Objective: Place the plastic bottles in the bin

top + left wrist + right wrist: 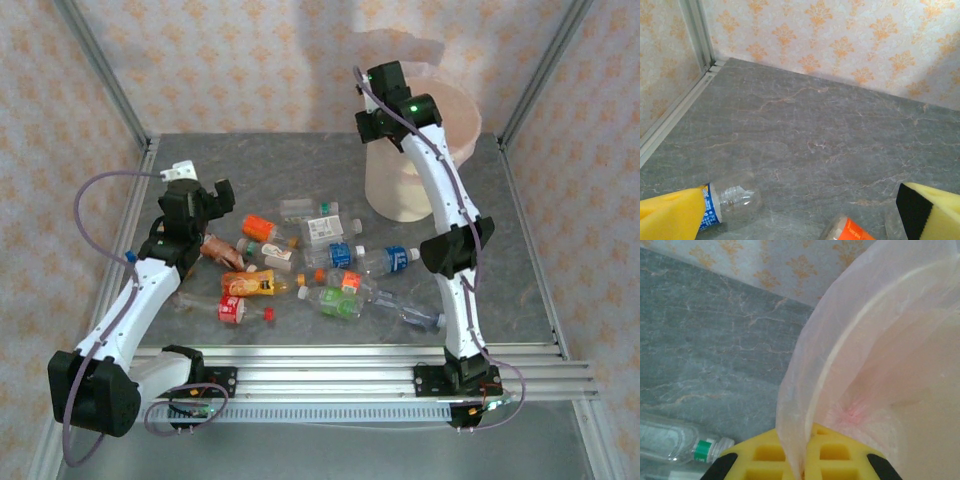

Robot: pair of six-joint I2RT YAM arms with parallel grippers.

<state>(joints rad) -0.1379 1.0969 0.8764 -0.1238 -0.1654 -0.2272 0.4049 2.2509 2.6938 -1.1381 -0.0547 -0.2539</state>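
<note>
The bin's rim [813, 407] is in my right gripper, and the space toward the bottle [309, 210] with the green neck band is open, so I should keep pulling until the bin stands nearer, then let go.
Several plastic bottles [310, 265] lie in a loose pile mid-table. The bin [395, 195], cream with a pinkish bag, stands at the back right. My right gripper [375, 85] is at its left rim. In the right wrist view this gripper [802, 460] is shut, pinching the bin's rim with the bag's edge [805, 390] over it. My left gripper [203, 183] hovers open over the pile's left end. In the left wrist view its yellow pads [670, 215] stand wide apart, with a blue-labelled bottle [732, 200] and an orange-labelled one [850, 231] below and nothing between them.
A clear bottle with a green neck band lies on the table left of the bin. Metal frame posts and patterned walls close in the table; an aluminium rail [350, 375] runs along the near edge by the arm bases.
</note>
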